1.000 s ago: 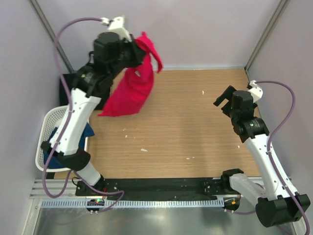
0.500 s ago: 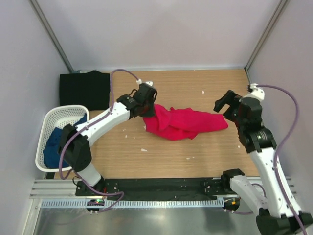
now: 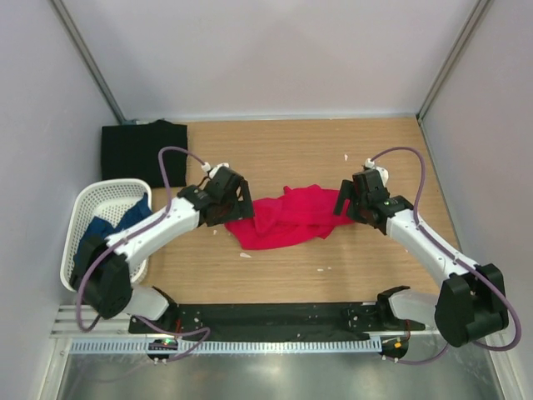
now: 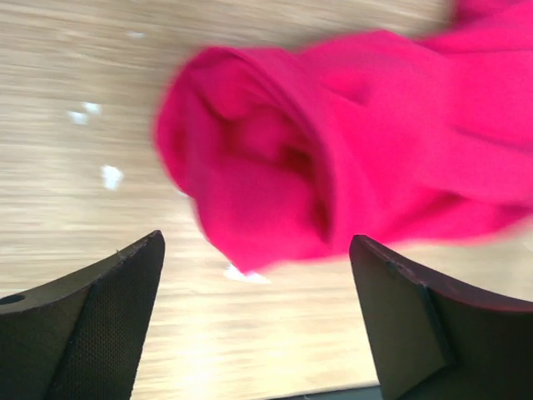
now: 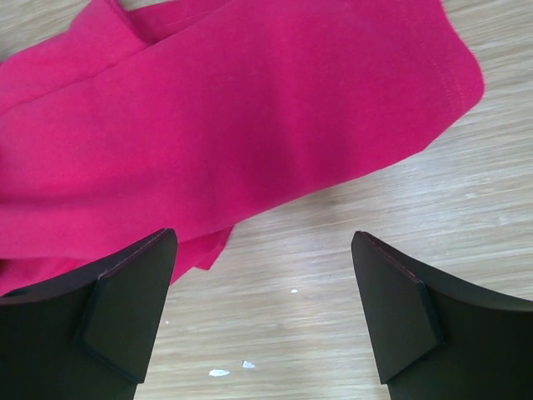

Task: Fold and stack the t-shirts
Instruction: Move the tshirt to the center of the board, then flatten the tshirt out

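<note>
The bright red t-shirt [image 3: 306,209] is lying in loose overlapping folds [image 3: 268,217], so it will open out into a wide sheet when I pick it up by both ends.
The bright red t-shirt [image 3: 287,218] lies crumpled in the middle of the table. My left gripper [image 3: 236,205] is open at its left end, and in the left wrist view the bunched red cloth [image 4: 333,150] sits just beyond the spread fingertips [image 4: 256,242], not held. My right gripper [image 3: 345,205] is open at the shirt's right end. In the right wrist view the red hem [image 5: 250,108] lies ahead of its gripper [image 5: 264,236], with bare wood between the fingers. A black t-shirt [image 3: 143,151] lies folded at the back left. A dark blue t-shirt [image 3: 111,228] is in the basket.
A white mesh basket [image 3: 86,200] stands at the left edge, beside my left arm. Small white scraps [image 3: 245,255] dot the wooden table [image 3: 316,158]. Grey walls close the back and both sides.
The left arm swung the red shirt down from the air onto the table and let it go. The right arm came in from the right to the shirt's other end.
</note>
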`<move>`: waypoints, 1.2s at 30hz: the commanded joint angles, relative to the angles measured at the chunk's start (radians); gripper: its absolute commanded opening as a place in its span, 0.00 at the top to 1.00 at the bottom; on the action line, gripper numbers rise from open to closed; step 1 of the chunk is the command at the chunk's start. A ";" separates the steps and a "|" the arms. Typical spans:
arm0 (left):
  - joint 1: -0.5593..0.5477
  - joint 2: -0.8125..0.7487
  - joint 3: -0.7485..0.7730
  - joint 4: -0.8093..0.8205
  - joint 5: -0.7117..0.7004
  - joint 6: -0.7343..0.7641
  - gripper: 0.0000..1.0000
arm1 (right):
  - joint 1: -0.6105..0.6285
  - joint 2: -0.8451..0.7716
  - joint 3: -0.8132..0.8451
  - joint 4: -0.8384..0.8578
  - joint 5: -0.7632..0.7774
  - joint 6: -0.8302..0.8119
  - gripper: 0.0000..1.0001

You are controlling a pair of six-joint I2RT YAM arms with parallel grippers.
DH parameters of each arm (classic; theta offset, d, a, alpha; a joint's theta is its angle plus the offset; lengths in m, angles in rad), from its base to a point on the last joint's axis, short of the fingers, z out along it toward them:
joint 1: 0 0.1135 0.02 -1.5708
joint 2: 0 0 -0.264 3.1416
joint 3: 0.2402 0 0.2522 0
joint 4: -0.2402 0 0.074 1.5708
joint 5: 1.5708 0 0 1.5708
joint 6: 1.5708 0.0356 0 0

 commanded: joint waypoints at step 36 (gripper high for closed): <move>-0.131 0.016 -0.075 0.411 0.026 -0.167 1.00 | -0.264 0.084 -0.032 0.225 0.019 0.090 0.36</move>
